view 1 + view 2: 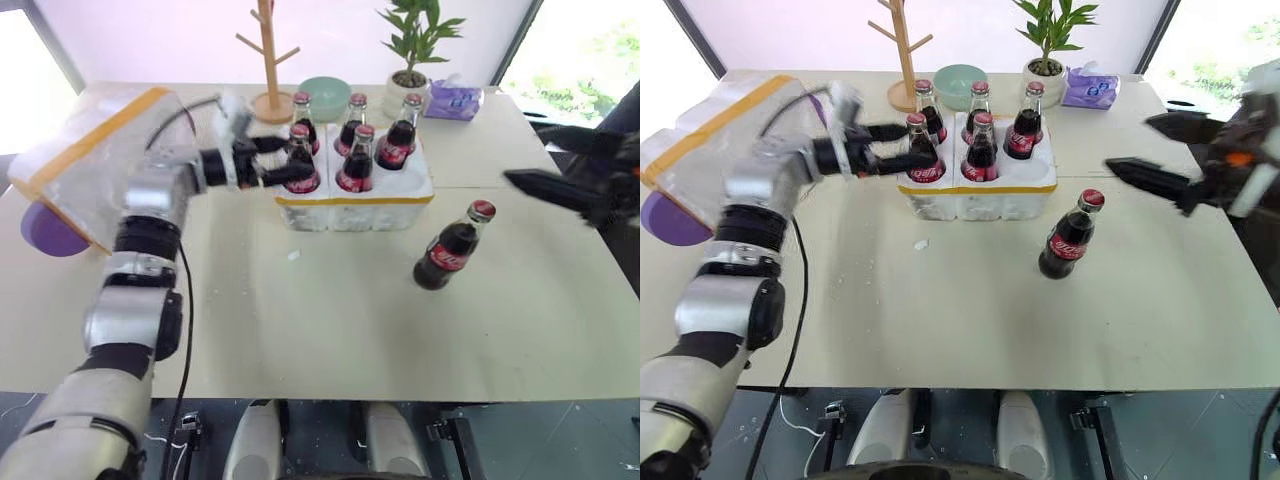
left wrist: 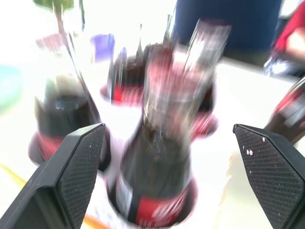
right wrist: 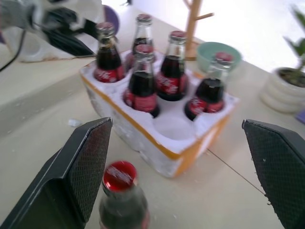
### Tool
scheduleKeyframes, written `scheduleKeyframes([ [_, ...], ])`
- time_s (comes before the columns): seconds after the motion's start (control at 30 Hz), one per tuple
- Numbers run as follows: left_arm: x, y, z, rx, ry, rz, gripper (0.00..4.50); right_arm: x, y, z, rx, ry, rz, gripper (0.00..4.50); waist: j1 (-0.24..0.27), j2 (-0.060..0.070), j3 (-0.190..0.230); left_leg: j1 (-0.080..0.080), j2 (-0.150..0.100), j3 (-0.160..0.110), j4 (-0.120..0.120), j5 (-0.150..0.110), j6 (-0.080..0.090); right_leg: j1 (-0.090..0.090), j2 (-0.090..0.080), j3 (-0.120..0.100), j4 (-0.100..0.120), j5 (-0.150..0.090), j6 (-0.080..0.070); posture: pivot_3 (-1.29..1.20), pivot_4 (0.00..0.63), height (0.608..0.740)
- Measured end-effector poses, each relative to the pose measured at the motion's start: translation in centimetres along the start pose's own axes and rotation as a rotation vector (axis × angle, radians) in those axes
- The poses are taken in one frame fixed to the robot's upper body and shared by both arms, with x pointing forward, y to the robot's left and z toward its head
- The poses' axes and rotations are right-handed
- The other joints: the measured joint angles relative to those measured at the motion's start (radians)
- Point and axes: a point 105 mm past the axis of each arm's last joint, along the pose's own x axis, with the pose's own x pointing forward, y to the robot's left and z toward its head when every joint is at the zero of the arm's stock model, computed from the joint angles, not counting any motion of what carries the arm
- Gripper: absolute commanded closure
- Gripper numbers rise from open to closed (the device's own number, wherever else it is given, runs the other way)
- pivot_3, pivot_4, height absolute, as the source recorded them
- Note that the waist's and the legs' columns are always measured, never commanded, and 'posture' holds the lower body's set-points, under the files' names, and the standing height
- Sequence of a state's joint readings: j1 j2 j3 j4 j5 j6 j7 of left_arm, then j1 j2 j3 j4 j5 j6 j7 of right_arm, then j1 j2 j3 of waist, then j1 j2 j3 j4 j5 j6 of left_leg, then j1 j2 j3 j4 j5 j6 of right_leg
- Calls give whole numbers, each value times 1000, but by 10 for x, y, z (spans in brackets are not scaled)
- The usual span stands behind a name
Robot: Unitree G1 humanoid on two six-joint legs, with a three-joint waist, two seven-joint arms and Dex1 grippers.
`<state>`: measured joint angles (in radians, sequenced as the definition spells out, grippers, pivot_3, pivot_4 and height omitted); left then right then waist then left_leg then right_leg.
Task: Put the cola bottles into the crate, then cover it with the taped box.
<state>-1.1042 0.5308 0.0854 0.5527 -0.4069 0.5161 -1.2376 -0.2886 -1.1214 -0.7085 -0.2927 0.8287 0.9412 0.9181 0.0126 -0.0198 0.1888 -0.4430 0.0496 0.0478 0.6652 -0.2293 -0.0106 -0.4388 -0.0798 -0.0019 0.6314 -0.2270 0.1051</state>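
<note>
The loose cola bottle [image 1: 453, 248] will stop with its neck sticking out when the robot lowers it into the crate, because the crate's bottles [image 1: 355, 172] sit sunk to their labels.
The white foam crate [image 1: 355, 203] with a yellow band stands mid-table and holds several cola bottles. My left gripper [image 1: 298, 158] reaches in from the left, open, its fingers on either side of the front-left bottle [image 1: 301, 168] without touching it. The front-right well [image 3: 174, 128] is empty. One more cola bottle [image 1: 453, 246] stands on the table to the right of the crate. My right gripper [image 1: 1140, 146] hovers open further right, with nothing in it. The taped box [image 1: 90, 150] sits at the far left.
Behind the crate stand a wooden peg stand [image 1: 268, 60], a green bowl [image 1: 325, 95], a potted plant [image 1: 412, 55] and a purple tissue pack [image 1: 455, 100]. A purple object [image 1: 45, 232] sticks out under the taped box. A person in red is past the right end of the table.
</note>
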Motion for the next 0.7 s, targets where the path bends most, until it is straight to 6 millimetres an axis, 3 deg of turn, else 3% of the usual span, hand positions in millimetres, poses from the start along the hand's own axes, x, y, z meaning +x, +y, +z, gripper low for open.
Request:
scheduleKeyframes([
  [0.07, -14, -19, 24, 5, -38, -86, 11, -15, 4, -18, 27, 50, -29, 0, -1, 0, 0, 1, 0, 0, 0, 0, 0, 2, 0, 0, 0, 0, 0, 0, 150, 740],
  [0.13, -24, -35, 32, -4, -40, -150, 11, -24, 10, -38, 72, 77, -49, 0, -1, 2, -1, 6, 0, 0, 0, 0, 0, 7, 0, 0, 0, 0, 0, 0, 150, 740],
  [0.27, -31, -64, 6, -9, 93, -266, 11, -29, 28, -72, 134, 98, -86, 0, -5, 2, -2, 18, 0, 0, 0, 0, -1, 17, 0, 0, -2, -3, -5, 0, 150, 740],
  [0.43, -21, -87, -44, -1, 257, -364, 11, 3, 57, -111, 279, 46, -66, 0, -11, 2, -2, 17, 0, 2, 0, 0, -1, 15, -1, 2, -2, -3, -6, 0, 150, 740],
  [0.7, -8, -92, -47, 25, 241, -366, 11, 37, 65, -139, 268, 67, -46, 0, -6, 2, -2, 16, 0, 2, 0, 0, 0, 14, 0, 2, -2, -3, -5, 0, 150, 740],
])
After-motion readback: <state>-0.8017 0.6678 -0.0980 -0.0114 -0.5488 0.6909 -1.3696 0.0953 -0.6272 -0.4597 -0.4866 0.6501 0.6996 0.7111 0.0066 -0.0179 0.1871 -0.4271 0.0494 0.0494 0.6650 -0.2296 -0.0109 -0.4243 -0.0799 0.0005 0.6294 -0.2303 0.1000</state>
